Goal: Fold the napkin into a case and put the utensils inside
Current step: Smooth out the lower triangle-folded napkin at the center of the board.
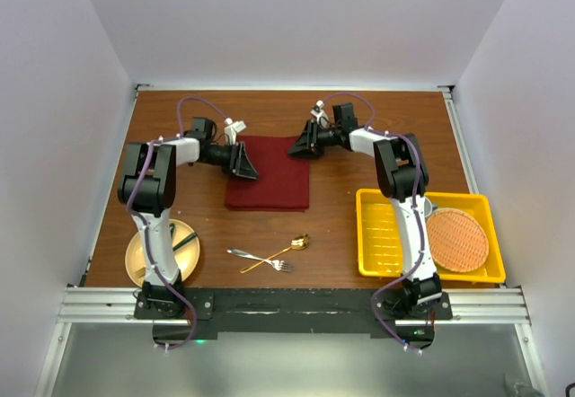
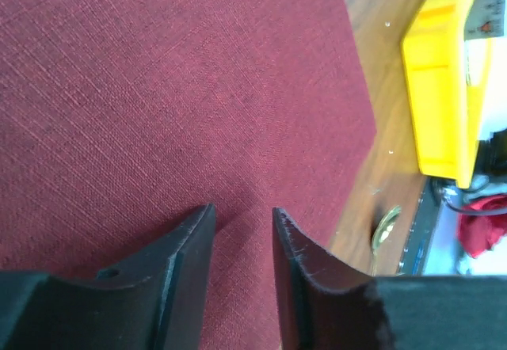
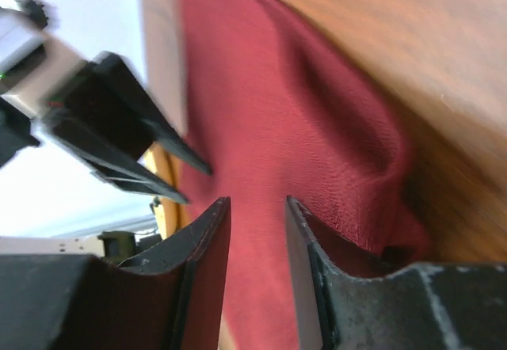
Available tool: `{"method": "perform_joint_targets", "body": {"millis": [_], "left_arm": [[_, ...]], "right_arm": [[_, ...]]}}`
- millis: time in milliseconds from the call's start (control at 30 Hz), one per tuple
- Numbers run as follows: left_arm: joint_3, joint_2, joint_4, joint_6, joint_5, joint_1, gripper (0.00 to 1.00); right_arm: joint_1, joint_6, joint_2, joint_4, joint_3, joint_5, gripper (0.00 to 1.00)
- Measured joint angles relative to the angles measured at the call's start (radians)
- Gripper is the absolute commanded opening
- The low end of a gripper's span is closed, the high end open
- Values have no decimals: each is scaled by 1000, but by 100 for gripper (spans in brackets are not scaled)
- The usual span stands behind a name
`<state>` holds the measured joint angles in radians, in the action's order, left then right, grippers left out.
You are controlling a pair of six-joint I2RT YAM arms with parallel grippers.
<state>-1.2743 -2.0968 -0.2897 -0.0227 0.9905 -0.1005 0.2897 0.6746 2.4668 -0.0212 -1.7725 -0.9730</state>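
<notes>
The robot's left gripper is over the napkin's flat cloth (image 1: 257, 183), inside the napkin's edge, so the left gripper should move outward and to the left and pinch the napkin's far corner on that gripper's side (image 1: 248, 139).
The maroon napkin (image 1: 268, 174) lies as a flat rectangle in the middle of the table. My left gripper (image 1: 244, 161) is down at its left edge. In the left wrist view its jaws (image 2: 243, 210) stand a little apart over flat cloth (image 2: 182, 89), with nothing pinched. My right gripper (image 1: 299, 144) is at the napkin's far right corner. Its jaws (image 3: 257, 201) are also apart, with cloth (image 3: 317, 112) rucked up beside one finger. The silver fork (image 1: 256, 258) and gold spoon (image 1: 280, 251) lie crossed near the front edge. The spoon's bowl (image 2: 386, 227) shows in the left wrist view.
A yellow bin (image 1: 377, 235) at the front right holds a round orange woven mat (image 1: 456, 239). A tan plate (image 1: 144, 258) with dark-handled cutlery (image 1: 184, 240) sits at the front left beside the left arm's base. White walls close in the table on three sides.
</notes>
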Motion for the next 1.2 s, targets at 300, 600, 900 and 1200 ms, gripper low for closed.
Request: {"method": "perform_joint_targets", "body": {"millis": [300, 600, 900, 1200], "left_arm": [[117, 52, -24, 55, 17, 2, 31], [121, 98, -109, 122, 8, 0, 33], [1, 76, 135, -73, 44, 0, 48], [21, -53, 418, -332, 43, 7, 47]], "right_arm": [[7, -61, -107, -29, 206, -8, 33], [2, -100, -129, -134, 157, -16, 31], [0, 177, -136, 121, 148, -28, 43], [11, 267, -89, 241, 193, -60, 44]]}}
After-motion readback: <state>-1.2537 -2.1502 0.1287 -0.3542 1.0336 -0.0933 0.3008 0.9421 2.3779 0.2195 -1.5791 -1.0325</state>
